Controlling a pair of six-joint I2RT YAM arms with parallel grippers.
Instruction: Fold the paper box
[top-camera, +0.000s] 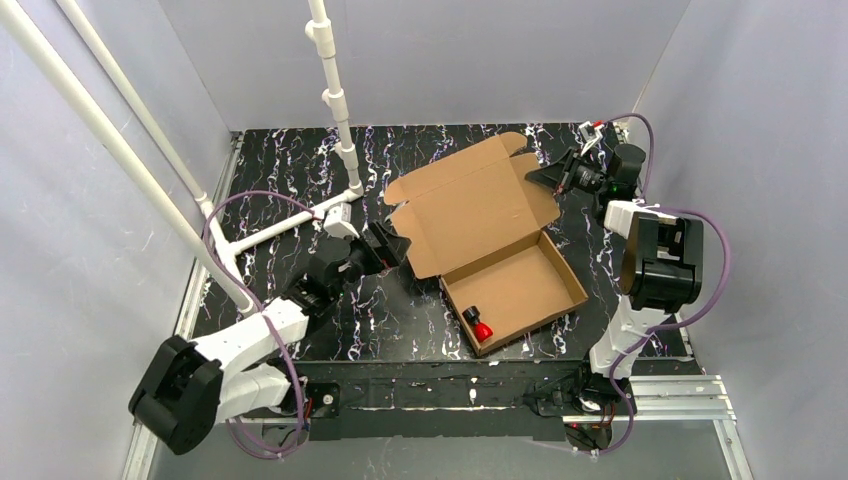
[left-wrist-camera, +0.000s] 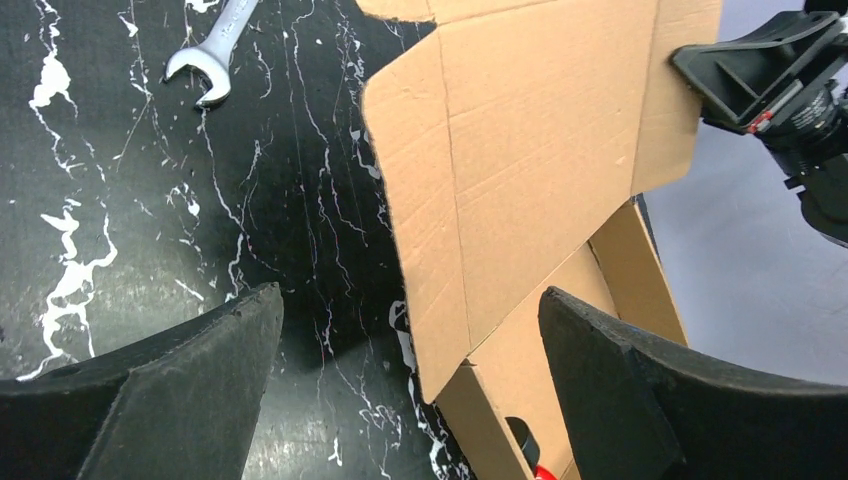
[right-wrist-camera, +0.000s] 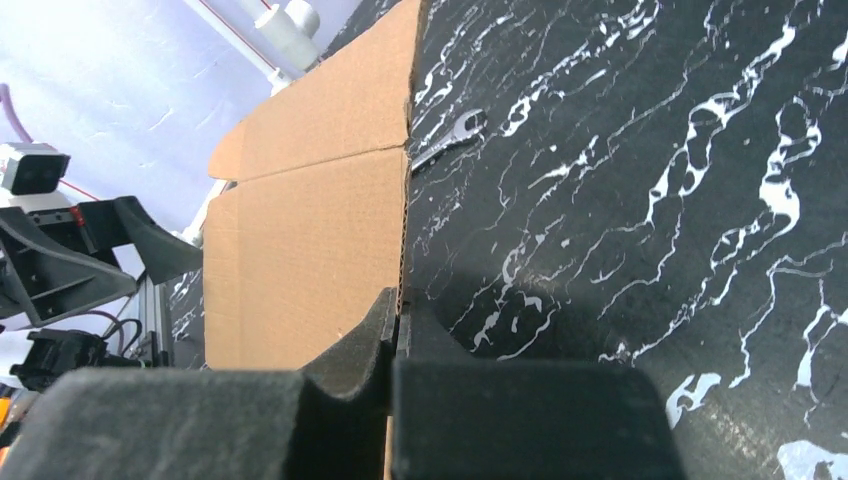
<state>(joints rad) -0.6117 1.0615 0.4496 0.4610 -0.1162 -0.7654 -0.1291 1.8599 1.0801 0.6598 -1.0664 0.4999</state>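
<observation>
The paper box (top-camera: 520, 285) is sitting crooked and its lid leans back. My left gripper should grab the lid's free side flap (top-camera: 417, 244) and pull the box square.
The paper box (top-camera: 520, 280) is brown cardboard and lies at the table's middle, its tray folded up. Its lid (top-camera: 470, 205) stands raised and leans back to the left. My right gripper (top-camera: 545, 178) is shut on the lid's right edge; in the right wrist view the cardboard edge (right-wrist-camera: 404, 240) runs straight into the closed jaws of the right gripper (right-wrist-camera: 398, 305). My left gripper (top-camera: 392, 243) is wide open by the lid's left side. In the left wrist view the left gripper (left-wrist-camera: 410, 292) has the lid's side flap (left-wrist-camera: 430, 260) and the tray corner between its fingers, touching neither.
A small red and black object (top-camera: 478, 325) lies in the tray's near corner. A metal wrench (left-wrist-camera: 210, 55) rests on the black marbled table beyond the lid. A white pipe frame (top-camera: 340, 110) stands at the back left. Grey walls enclose the table.
</observation>
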